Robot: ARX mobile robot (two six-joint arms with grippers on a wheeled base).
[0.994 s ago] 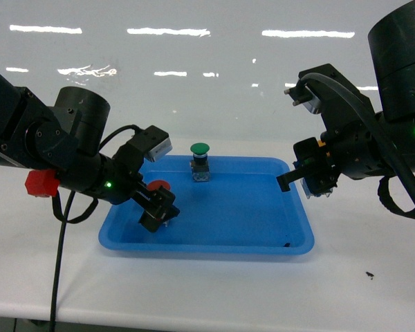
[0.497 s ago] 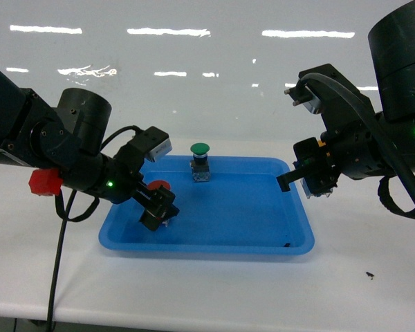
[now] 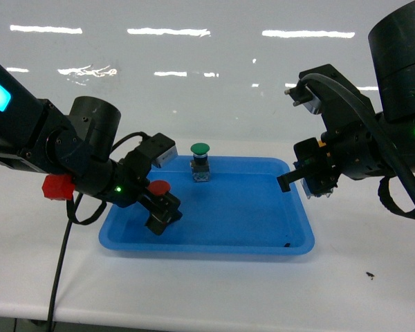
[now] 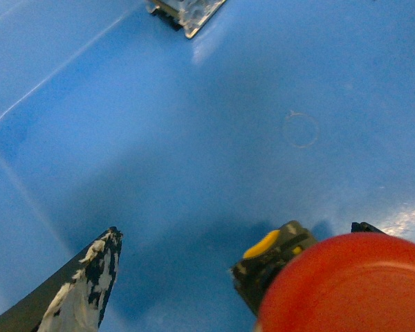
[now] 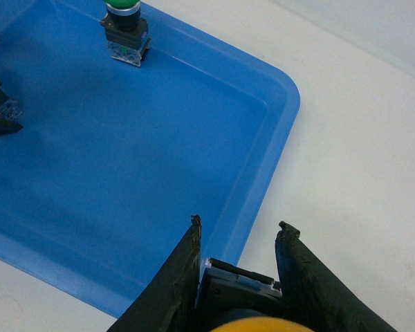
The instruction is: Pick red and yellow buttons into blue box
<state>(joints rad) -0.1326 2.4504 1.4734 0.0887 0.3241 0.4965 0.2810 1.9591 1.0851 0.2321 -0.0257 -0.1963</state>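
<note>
The red button has a wide cap that sticks out over the narrower dark body, so the button will tip onto its side when the robot drops it into the blue box.
The red button stands in the shallow blue tray, near its left side. My left gripper is down in the tray around it, open. In the left wrist view the red cap and its dark body lie close to the right finger, far from the left finger. My right gripper hovers over the tray's right rim, shut on the yellow button, whose black body is clamped between the fingers. The blue tray is in view.
A green-capped button stands upright at the back of the tray, also visible as the green button in the right wrist view. White table surrounds the tray. A dark speck lies on the table at the right.
My left arm has swung slightly right and lower, its gripper staying around the red button. The red button and the right arm have not moved.
</note>
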